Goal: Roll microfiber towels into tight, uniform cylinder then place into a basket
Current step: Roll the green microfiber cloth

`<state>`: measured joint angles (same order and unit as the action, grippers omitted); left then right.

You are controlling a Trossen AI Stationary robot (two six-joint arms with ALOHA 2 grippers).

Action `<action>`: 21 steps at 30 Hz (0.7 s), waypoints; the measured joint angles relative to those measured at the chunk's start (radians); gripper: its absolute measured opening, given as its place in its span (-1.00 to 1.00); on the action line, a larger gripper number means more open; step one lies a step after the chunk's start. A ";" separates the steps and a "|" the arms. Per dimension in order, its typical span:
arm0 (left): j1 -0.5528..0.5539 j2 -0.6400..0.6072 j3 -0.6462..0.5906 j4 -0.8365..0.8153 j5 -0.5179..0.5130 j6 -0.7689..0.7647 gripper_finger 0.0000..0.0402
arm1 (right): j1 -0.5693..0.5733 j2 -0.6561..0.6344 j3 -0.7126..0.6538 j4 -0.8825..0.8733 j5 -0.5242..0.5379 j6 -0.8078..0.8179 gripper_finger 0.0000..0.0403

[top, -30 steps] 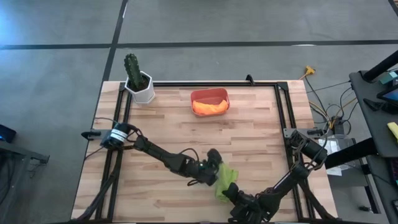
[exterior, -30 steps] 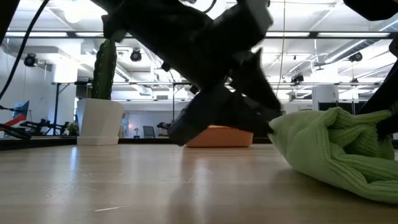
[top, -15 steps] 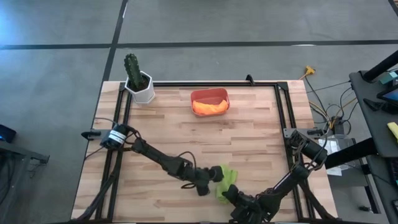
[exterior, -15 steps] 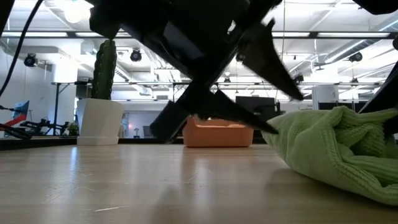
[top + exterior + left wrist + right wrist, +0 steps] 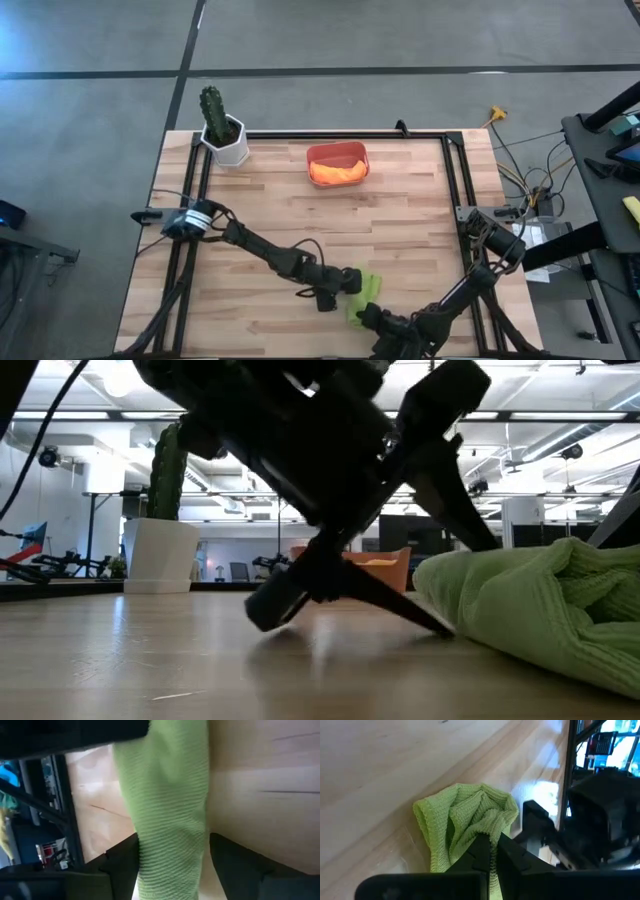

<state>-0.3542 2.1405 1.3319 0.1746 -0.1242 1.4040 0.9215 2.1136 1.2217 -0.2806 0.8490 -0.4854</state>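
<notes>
The lime green towel [image 5: 367, 288] is wide and loose between my left gripper's fingers [image 5: 172, 852]. So it will squeeze narrow and trail a flap when I lift it.
The lime green towel [image 5: 368, 291] lies bunched into a short roll on the table near its near edge; it also shows in the low view [image 5: 540, 600]. My left gripper [image 5: 349, 283] is open, low over the table, with one finger on each side of the roll [image 5: 165, 795]. My right gripper [image 5: 365, 316] is at the towel's near end, shut on it. The salmon-red basket [image 5: 337, 149] stands at the far middle with the orange towel [image 5: 338, 172] lying inside it. My left gripper has the green roll between its open fingers [image 5: 125, 862], which come from the table's left and lie across the roll; whether they touch it I cannot tell. My right gripper pinches a bunched fold at the towel's near end [image 5: 487, 827] between its two fingers. The fingers come low from the table's near right. The towel rests on the table.
A white pot with a green cactus [image 5: 222, 128] stands at the far left corner. Black frame rails [image 5: 455, 180] run along the table's left, right and far sides. Bare wood lies between the towel and the basket.
My left gripper has gone toward the table's near edge and down, from the towel's far end to astride the roll. The green towel has kept nearly the same shape and length, while its near end has stayed in my right gripper.
</notes>
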 joint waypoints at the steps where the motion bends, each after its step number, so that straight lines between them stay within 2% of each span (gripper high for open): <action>1: 0.000 0.001 0.005 0.001 -0.001 0.000 0.10 | -0.002 0.000 0.003 0.001 0.000 -0.008 -0.96; 5: 0.000 0.014 0.018 0.033 -0.026 -0.008 0.07 | -0.005 0.001 0.018 -0.001 -0.006 -0.025 -0.95; 8: 0.000 0.023 0.025 0.038 -0.038 -0.010 -0.07 | -0.005 0.002 0.026 -0.001 -0.006 -0.056 -0.95; 13: -0.015 0.044 0.043 0.002 -0.073 -0.047 -0.59 | -0.005 0.002 0.031 -0.006 -0.002 -0.065 -0.95; 15: -0.024 0.050 0.061 -0.045 -0.103 -0.081 -0.85 | -0.005 0.002 0.031 -0.015 0.000 -0.066 -0.95; 16: -0.028 0.053 0.073 -0.076 -0.129 -0.091 -0.92 | -0.005 0.002 0.031 -0.030 0.001 -0.067 -0.95; 19: -0.041 0.057 0.113 -0.200 -0.239 -0.131 -0.94 | -0.005 -0.006 0.031 -0.123 0.005 -0.041 -0.95; 21: -0.045 0.059 0.140 -0.302 -0.274 -0.180 -0.96 | -0.006 -0.017 0.030 -0.204 0.013 -0.007 -0.95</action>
<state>-0.3993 2.1991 1.4719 -0.1273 -0.3985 1.2242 0.9150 2.0961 1.2514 -0.4851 0.8622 -0.4922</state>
